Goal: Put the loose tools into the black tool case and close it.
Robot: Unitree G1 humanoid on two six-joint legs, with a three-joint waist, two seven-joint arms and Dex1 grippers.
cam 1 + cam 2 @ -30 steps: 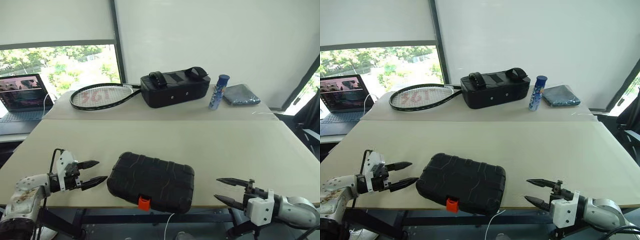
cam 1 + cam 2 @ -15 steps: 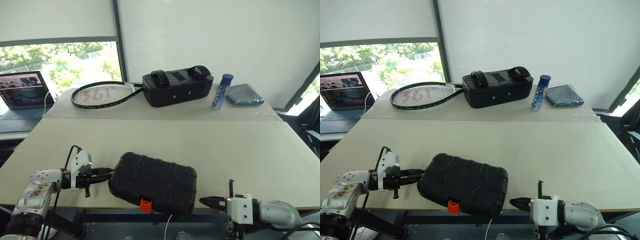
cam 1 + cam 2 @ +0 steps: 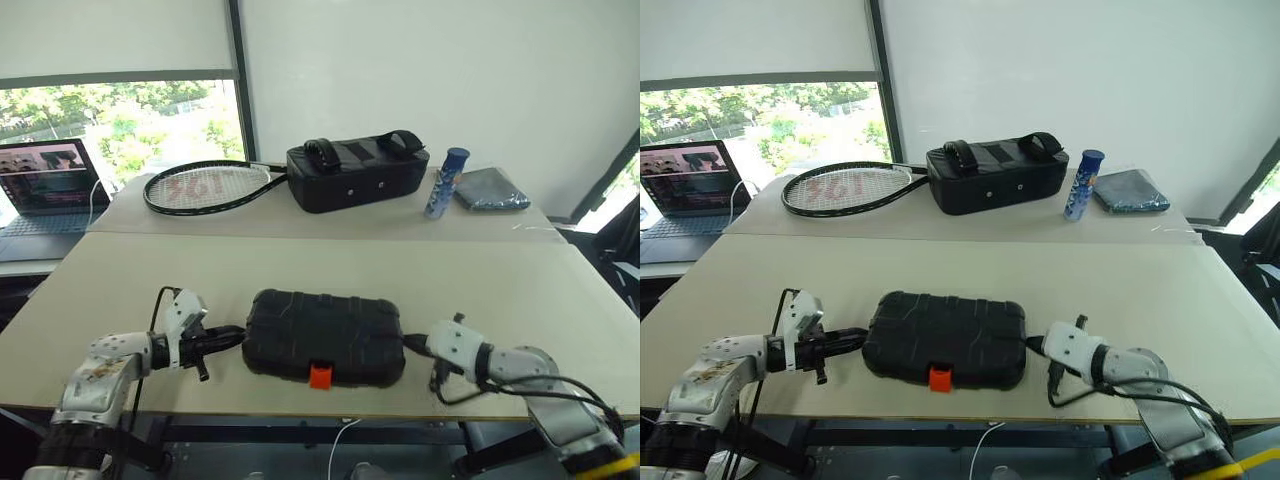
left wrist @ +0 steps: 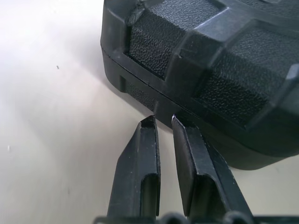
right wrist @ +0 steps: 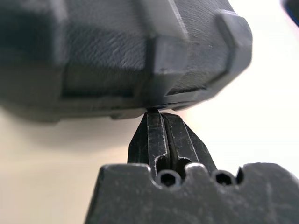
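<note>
The orange latch [image 3: 320, 377] is sticking out, so next my left gripper leaves the case's end and holds the lid [image 3: 300, 325] down before my right gripper pushes the latch.
The black tool case [image 3: 322, 332] lies closed near the table's front edge, its orange latch [image 3: 320, 376] facing me. My left gripper [image 3: 235, 335] has its tips against the case's left end. In the left wrist view its fingers [image 4: 148, 154] stand almost together with a slim gap, nothing between them, touching the seam of the case [image 4: 210, 70]. My right gripper [image 3: 408, 345] is shut, with its tips pressed to the right end of the case [image 5: 117, 56]. The loose tools are out of view.
On the far table lie a tennis racket [image 3: 205, 187], a black fabric bag [image 3: 357, 172], a blue can [image 3: 441, 183] and a grey cloth [image 3: 490, 188]. A laptop [image 3: 45, 190] stands at the far left. The table's front edge [image 3: 330, 412] runs just below the case.
Both grippers have shut and moved inward to the case's two ends. The case has turned from tilted to square with the table edge.
</note>
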